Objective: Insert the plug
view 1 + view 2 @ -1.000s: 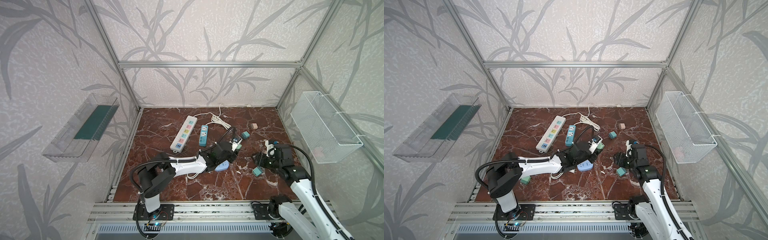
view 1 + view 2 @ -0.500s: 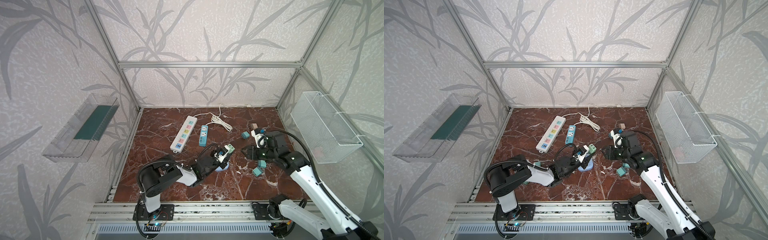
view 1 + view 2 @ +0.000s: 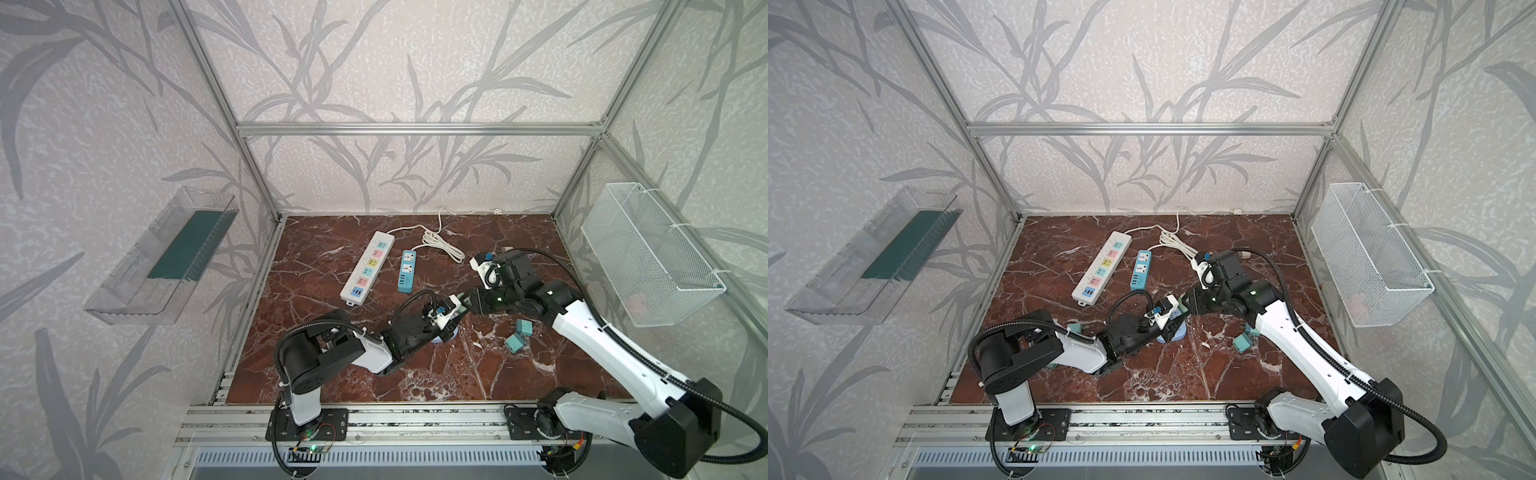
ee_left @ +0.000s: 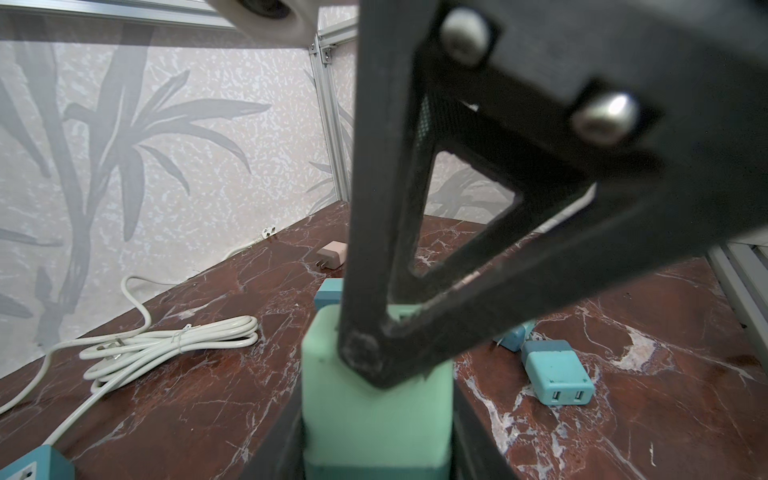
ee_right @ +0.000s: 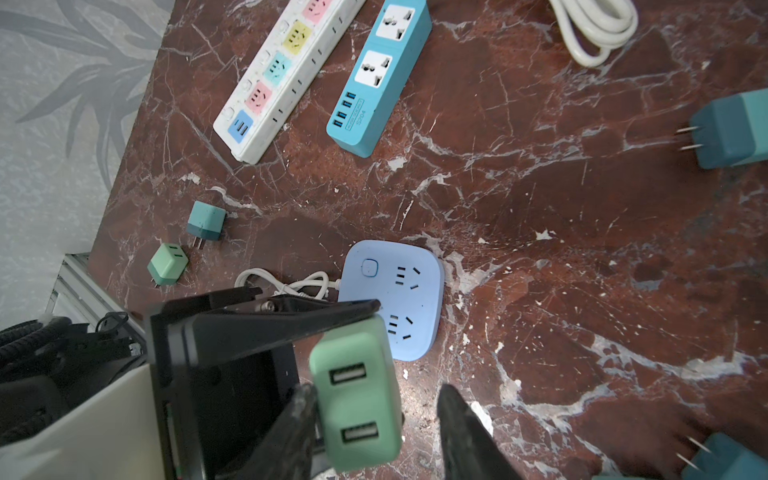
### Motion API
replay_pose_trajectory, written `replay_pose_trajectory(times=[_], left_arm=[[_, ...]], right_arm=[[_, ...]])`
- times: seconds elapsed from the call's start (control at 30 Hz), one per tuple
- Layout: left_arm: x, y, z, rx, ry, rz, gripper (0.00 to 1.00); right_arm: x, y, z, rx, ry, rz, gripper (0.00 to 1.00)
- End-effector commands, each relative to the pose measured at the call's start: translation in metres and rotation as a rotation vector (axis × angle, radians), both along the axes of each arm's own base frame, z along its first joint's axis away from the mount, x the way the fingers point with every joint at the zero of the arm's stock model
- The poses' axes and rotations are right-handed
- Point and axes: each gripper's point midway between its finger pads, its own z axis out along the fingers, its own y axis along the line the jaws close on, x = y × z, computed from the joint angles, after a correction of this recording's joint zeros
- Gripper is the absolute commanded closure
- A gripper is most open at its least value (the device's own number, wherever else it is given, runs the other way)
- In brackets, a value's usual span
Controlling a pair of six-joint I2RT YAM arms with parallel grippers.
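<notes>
My left gripper is around the plug's prong end point(image 4: 379, 462), so my right gripper should close on the plug's port end point(image 5: 354, 402). My left gripper should then open and move back out of the way.
A mint green plug point(image 5: 355, 395) with two USB ports is held above the table, my left gripper point(image 4: 376, 436) shut on its sides. Beneath it lies the light blue square socket point(image 5: 399, 291), its cord trailing under my left arm. My right gripper point(image 5: 376, 399) has come in from the right and straddles the plug's port end. One of its fingers point(image 5: 301, 415) touches the plug; a gap remains at the other, so it is open. In both top views the plug point(image 3: 457, 309) point(image 3: 1177, 309) sits between the two grippers, over the socket point(image 3: 1177, 332).
A white power strip point(image 3: 368, 266), a blue strip point(image 3: 407, 271) and a coiled white cord point(image 3: 440, 245) lie at the back. Loose teal plugs point(image 3: 519, 334) sit right of centre, two more point(image 5: 206, 220) near the left edge. A wire basket point(image 3: 648, 253) hangs on the right wall.
My right arm has swung from the right side to the centre and brought its narrowing jaws around the plug. My left arm has moved back only a little, keeping the plug over the blue socket.
</notes>
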Motion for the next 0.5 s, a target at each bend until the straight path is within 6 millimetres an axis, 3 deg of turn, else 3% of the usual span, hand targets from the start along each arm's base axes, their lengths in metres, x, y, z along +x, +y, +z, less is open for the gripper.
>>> replay_pose_trajectory(times=[0.0,0.2,0.37,0.47], left_arm=[[-0.007,-0.0026,0.0146,-0.051,-0.024,-0.05,0.88],[-0.0113,-0.0043,0.0136,-0.047,-0.026,-0.079,0.88],[-0.0101,-0.0034,0.0105,-0.026,-0.037,-0.077,0.88],[-0.0065,0.0001,0.0123,-0.027,-0.046,-0.052,0.78]], right_arm=[[-0.0013,0.0012,0.0002,-0.027,0.005,0.032,0.57],[-0.0039,0.0031,-0.0048,-0.04,0.025,0.058,0.62],[-0.0043,0.0017,-0.008,-0.058,0.038,0.062,0.74],[-0.0056,0.0004,-0.0054,-0.058,0.032,0.059,0.83]])
